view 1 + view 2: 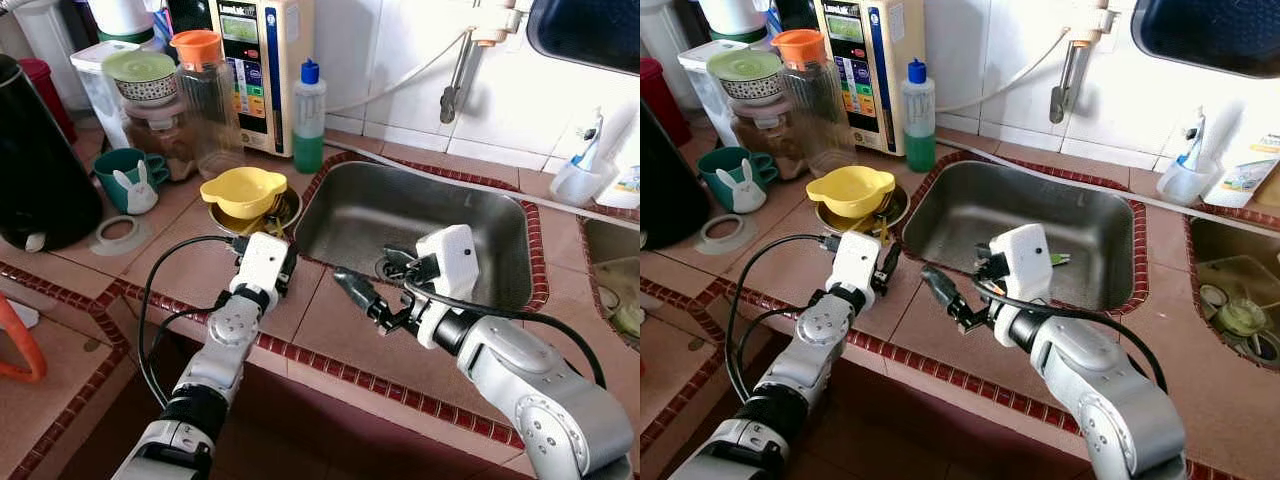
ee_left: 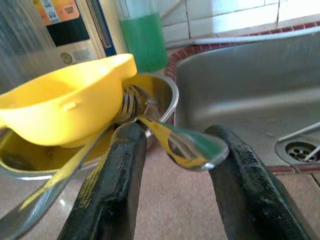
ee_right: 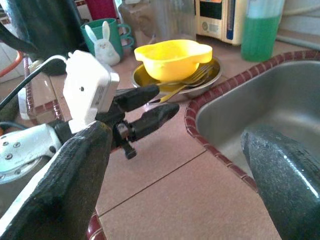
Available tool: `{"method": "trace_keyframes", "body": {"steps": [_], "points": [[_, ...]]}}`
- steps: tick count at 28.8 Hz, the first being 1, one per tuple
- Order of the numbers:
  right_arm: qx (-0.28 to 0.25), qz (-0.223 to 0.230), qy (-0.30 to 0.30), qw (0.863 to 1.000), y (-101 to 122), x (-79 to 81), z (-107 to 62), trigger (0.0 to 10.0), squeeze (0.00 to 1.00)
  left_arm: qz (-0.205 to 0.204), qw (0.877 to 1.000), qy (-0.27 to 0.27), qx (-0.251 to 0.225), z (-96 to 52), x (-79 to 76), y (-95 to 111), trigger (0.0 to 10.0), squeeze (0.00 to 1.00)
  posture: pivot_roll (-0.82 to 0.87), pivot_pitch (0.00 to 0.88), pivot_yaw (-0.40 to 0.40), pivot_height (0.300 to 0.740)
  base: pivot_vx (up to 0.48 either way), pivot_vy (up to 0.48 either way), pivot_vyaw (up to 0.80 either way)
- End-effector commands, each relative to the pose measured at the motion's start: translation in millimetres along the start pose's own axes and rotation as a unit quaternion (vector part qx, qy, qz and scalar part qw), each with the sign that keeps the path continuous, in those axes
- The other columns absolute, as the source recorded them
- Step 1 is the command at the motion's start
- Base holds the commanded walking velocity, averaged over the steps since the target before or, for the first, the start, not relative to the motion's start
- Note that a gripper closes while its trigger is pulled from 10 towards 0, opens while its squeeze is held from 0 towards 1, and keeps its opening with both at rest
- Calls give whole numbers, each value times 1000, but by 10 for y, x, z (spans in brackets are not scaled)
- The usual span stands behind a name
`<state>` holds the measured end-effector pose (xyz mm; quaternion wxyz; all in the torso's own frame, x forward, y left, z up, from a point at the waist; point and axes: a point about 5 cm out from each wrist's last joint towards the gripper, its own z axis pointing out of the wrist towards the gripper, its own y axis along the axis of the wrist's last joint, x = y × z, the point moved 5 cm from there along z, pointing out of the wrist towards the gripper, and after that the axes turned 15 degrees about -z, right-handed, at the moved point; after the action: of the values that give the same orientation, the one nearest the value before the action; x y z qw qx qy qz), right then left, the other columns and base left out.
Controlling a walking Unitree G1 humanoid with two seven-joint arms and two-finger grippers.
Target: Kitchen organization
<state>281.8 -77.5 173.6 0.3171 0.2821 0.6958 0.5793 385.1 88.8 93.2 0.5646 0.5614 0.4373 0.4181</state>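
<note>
My gripper will make the yellow bowl (image 1: 243,191) tip up and settle back when it lifts a utensil out by its handle, because utensils (image 2: 131,106) are wedged against the yellow bowl's side.
A yellow bowl (image 1: 243,190) sits inside a shallow steel bowl (image 1: 288,212) on the tiled counter, left of the sink (image 1: 420,215). Forks and a spoon with shiny steel handles lie in the steel bowl under the yellow one. My left gripper (image 1: 285,265) is at the steel bowl's near rim. It is open, and the shiny end of a utensil handle (image 2: 190,145) pokes out between its fingers (image 2: 115,180). Near the sink's front edge, my right gripper (image 3: 175,135) hovers wide open over the counter, holding nothing and pointing toward the left gripper.
Behind the bowls stand a green soap bottle (image 1: 309,115), a water purifier (image 1: 255,60), an orange-lidded jar (image 1: 205,100) and a teal bunny mug (image 1: 130,180). A black kettle (image 1: 35,170) is at far left. The faucet (image 1: 460,75) hangs over the sink.
</note>
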Motion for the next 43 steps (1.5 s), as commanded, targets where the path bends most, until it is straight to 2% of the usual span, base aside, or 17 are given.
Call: {"method": "trace_keyframes", "body": {"steps": [1,26,34,39,43], "points": [[-7,-8,9,1000,51,36,-24,10000,0,-2,1000,-4,-4,24,-6,27,0,0,-43,0,-9,740,0,0,0],[-6,-10,-1,1000,55,2,-26,10000,0,11,1000,-13,-25,42,-28,101,0,0,-45,0,-7,740,0,0,0],[-6,-11,-4,1000,52,-9,-22,10000,0,32,998,5,-54,53,27,243,0,0,-43,0,-9,740,0,0,0],[-7,-12,-12,1000,52,-45,-13,10000,0,74,991,51,-94,42,187,433,0,0,-41,0,-9,740,0,0,0],[-8,-10,-20,1000,53,-75,-7,10000,0,78,988,34,-130,45,119,609,0,0,-39,0,-11,740,0,0,0]]}}
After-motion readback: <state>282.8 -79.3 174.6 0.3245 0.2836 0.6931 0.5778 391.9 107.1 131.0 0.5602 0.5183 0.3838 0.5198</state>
